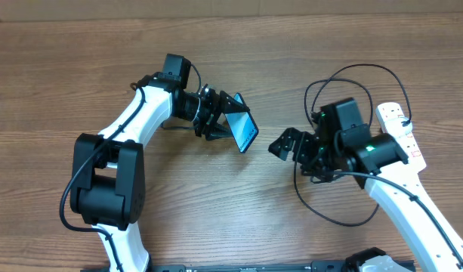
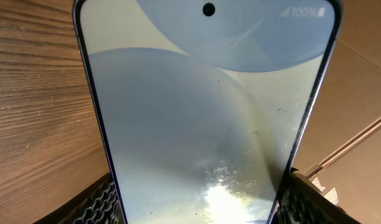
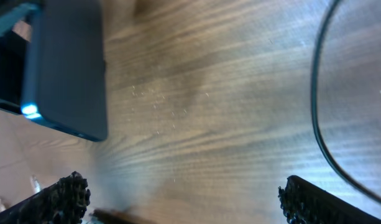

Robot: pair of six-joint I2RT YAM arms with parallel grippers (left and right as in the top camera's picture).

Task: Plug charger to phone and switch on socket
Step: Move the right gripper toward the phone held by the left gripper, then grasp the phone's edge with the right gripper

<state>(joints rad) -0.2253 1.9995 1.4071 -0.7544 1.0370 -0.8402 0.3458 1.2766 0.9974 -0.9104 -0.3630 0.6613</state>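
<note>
My right gripper should keep moving its open fingers toward the phone's loose end (image 1: 249,140), which sticks out past my left gripper, and close on that loose end.
My left gripper (image 1: 225,119) is shut on the phone (image 1: 246,130) and holds it tilted above the table, screen facing up and left. In the left wrist view the light blue-green screen (image 2: 202,112) fills the frame between the two fingers (image 2: 196,202). My right gripper (image 1: 286,143) is open and empty, a short way right of the phone. In the right wrist view its fingers (image 3: 184,196) are spread wide over bare wood, with the phone's dark end (image 3: 66,68) at upper left. The charger's thin black cable (image 1: 333,219) loops around the right arm and also shows in the right wrist view (image 3: 316,106). Its plug tip is not clearly visible.
The white socket strip (image 1: 403,130) lies at the right edge, partly under the right arm, with the cable running up to it. A blurred dark shape (image 3: 122,216) sits at the bottom of the right wrist view. The wooden table (image 1: 103,68) stretches left and back.
</note>
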